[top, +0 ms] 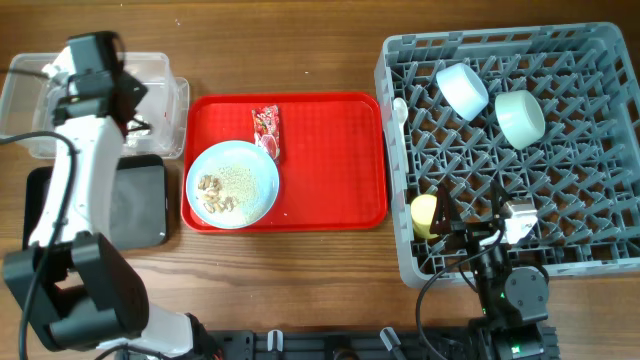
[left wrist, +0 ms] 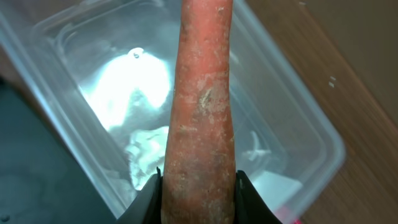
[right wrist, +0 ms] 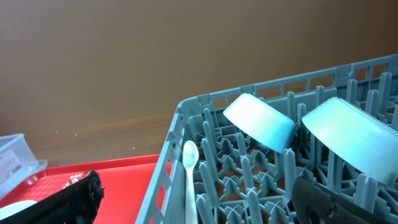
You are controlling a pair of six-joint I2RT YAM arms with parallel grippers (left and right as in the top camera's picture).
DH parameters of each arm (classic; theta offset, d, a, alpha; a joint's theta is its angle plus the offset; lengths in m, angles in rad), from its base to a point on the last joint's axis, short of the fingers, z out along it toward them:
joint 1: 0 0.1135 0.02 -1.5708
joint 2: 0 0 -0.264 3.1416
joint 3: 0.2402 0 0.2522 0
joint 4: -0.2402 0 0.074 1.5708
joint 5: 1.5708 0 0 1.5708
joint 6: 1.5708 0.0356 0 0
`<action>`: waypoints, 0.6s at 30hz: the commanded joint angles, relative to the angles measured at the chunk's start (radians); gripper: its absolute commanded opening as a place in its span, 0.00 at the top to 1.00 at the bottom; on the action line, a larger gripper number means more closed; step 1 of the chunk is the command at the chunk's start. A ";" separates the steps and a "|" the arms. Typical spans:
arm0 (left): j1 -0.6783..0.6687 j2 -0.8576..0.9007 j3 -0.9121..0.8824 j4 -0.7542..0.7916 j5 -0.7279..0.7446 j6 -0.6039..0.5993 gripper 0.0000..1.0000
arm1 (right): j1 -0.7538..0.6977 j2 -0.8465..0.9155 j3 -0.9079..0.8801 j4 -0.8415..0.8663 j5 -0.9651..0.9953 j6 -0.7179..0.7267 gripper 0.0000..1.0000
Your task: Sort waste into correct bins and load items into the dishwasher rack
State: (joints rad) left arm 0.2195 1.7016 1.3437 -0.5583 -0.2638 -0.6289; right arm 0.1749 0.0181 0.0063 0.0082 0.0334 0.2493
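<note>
The clear tub has tissue (left wrist: pixel 148 152) in it and the black tray (top: pixel 140 210) lies open, so my left gripper should next move the orange carrot until it hangs over the black tray.
My left gripper (left wrist: pixel 198 186) is shut on the orange carrot (left wrist: pixel 202 93) and holds it above the clear tub (left wrist: pixel 298 124), where a crumpled white tissue (left wrist: pixel 146 149) lies. In the overhead view this gripper (top: pixel 128 100) hangs over the tub (top: pixel 165 75). The black tray (top: pixel 140 205) lies in front of the tub. The pale blue plate (top: pixel 232 160) with scraps and rice (top: pixel 222 188) and the red wrapper (top: pixel 266 130) sit on the red tray (top: pixel 330 160). The rack (top: pixel 600 250) holds two bowls (top: pixel 462 88) (top: pixel 520 117), the yellow cup (top: pixel 425 213) and the white spoon (top: pixel 400 110). My right gripper (top: pixel 480 235) (right wrist: pixel 199 205) is open and empty over the rack's front left.
The wooden table (top: pixel 300 50) runs behind the red tray and the rack. The left arm's white body (top: pixel 75 190) crosses over the black tray. The spoon (right wrist: pixel 189 174) leans against the rack's left wall in the right wrist view.
</note>
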 commanded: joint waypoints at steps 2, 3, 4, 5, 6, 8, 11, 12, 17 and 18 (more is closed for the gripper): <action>0.048 -0.010 0.004 -0.003 0.072 -0.056 0.96 | -0.004 -0.008 -0.001 0.003 -0.006 0.016 0.00; 0.056 -0.013 0.004 -0.027 0.073 -0.057 0.96 | -0.004 -0.008 -0.001 0.003 -0.006 0.016 0.00; 0.063 -0.016 0.004 -0.071 0.072 -0.057 0.96 | -0.004 -0.008 -0.001 0.003 -0.006 0.016 0.01; 0.069 -0.019 0.004 -0.126 0.073 -0.063 0.96 | -0.004 -0.008 -0.001 0.003 -0.006 0.016 0.00; 0.076 -0.021 0.004 -0.187 0.072 -0.077 0.96 | -0.004 -0.008 -0.001 0.003 -0.006 0.016 0.00; 0.098 -0.024 0.004 -0.334 0.072 -0.138 0.96 | -0.004 -0.008 -0.001 0.003 -0.006 0.016 0.00; 0.139 -0.024 0.002 -0.485 0.062 -0.229 0.96 | -0.004 -0.008 -0.001 0.003 -0.006 0.016 0.00; 0.156 -0.024 0.002 -0.515 0.062 -0.249 0.96 | -0.004 -0.008 -0.001 0.003 -0.006 0.016 0.00; 0.222 -0.024 -0.036 -0.529 0.025 -0.281 0.96 | -0.004 -0.008 -0.001 0.003 -0.006 0.016 0.00; 0.233 -0.024 -0.063 -0.517 0.011 -0.301 0.96 | -0.004 -0.008 -0.001 0.003 -0.006 0.016 0.00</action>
State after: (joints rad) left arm 0.4122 1.7061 1.3350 -1.0916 -0.1970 -0.8452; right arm 0.1749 0.0181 0.0059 0.0082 0.0334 0.2493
